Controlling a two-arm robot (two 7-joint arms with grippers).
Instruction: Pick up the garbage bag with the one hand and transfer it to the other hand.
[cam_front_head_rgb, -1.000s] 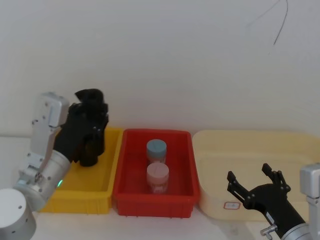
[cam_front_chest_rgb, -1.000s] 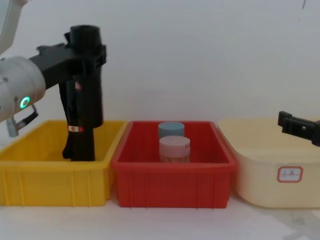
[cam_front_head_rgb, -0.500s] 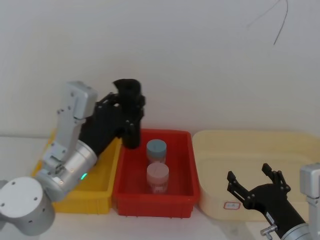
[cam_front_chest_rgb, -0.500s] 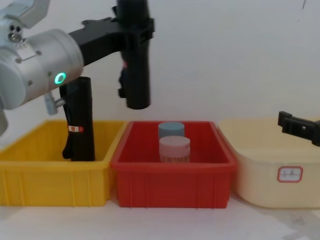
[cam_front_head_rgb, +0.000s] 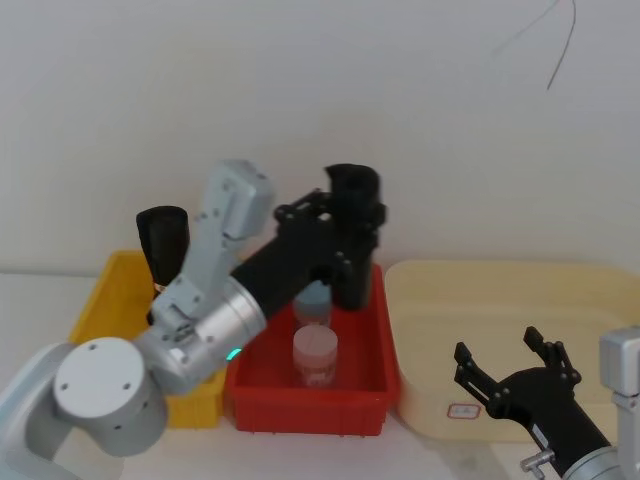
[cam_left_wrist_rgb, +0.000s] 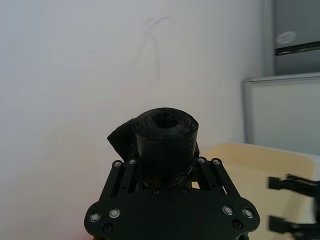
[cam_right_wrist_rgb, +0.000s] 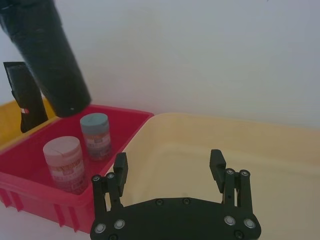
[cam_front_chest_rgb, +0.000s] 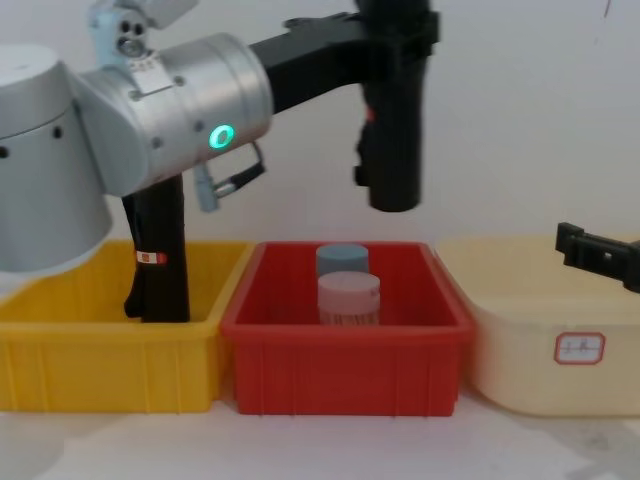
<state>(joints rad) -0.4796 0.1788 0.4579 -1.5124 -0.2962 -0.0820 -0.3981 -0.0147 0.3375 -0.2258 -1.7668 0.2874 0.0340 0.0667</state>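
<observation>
My right gripper will take the garbage bag from below, and the bag will stay stiff and upright then, because the garbage bag's lower end (cam_front_chest_rgb: 394, 192) hangs straight and tightly rolled.
The garbage bag (cam_front_head_rgb: 352, 262), a tall black roll, hangs upright in the air over the right half of the red bin (cam_front_head_rgb: 270, 398). My left gripper (cam_front_head_rgb: 347, 215) is shut on its upper part. The chest view has the garbage bag (cam_front_chest_rgb: 395, 150) with its lower end clear above the jars, held by the left gripper (cam_front_chest_rgb: 398, 35). Its rolled top end (cam_left_wrist_rgb: 165, 131) sits between the left gripper's fingers (cam_left_wrist_rgb: 123, 169). My right gripper (cam_front_head_rgb: 500, 350) is open and empty at the front of the cream bin (cam_front_head_rgb: 560, 290), apart from the garbage bag (cam_right_wrist_rgb: 47, 60).
A blue-lidded jar (cam_front_chest_rgb: 342, 258) and a pink-lidded jar (cam_front_chest_rgb: 349, 296) stand in the red bin (cam_front_chest_rgb: 345, 365). Another black roll (cam_front_chest_rgb: 160, 260) stands in the yellow bin (cam_front_chest_rgb: 105, 365) on the left. A white wall closes off the back.
My left arm lifted the garbage bag out of the yellow bin and carried it right, from over that bin to above the red bin's right half. The right gripper stayed still.
</observation>
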